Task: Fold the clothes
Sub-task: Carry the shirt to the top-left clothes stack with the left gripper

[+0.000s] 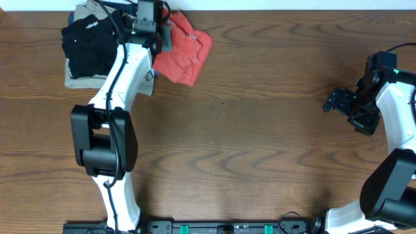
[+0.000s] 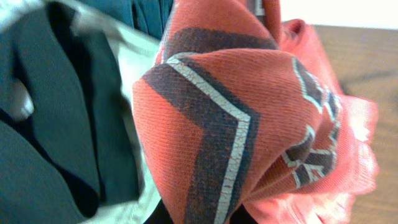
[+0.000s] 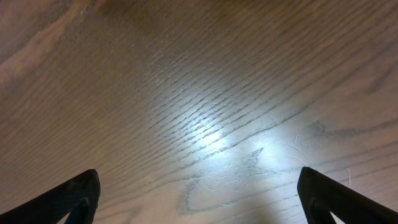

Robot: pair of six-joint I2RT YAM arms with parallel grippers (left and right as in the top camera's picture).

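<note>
I should carry on moving my left gripper across the black garment [image 1: 90,47] and let go of the shirt on top, since I have the coral-red T-shirt's end [image 1: 175,36] gripped beside the pile.
The coral-red T-shirt [image 1: 186,52] lies bunched at the table's far edge, right of the pile of folded clothes. My left gripper [image 1: 162,34] is at its left end and is shut on a bunch of the fabric. In the left wrist view the shirt [image 2: 249,118] fills the middle of the frame, showing dark and white print, and it hides the fingers. My right gripper [image 1: 338,101] is far off at the right side. It is open and empty over bare wood [image 3: 199,199].
A black folded garment [image 1: 88,45] lies on pale grey-green folded cloth [image 1: 77,81] at the far left, just beside the left arm. They also show in the left wrist view, the dark garment [image 2: 56,124] and the pale grey-green cloth [image 2: 134,68]. The wooden table [image 1: 260,143] spans the view.
</note>
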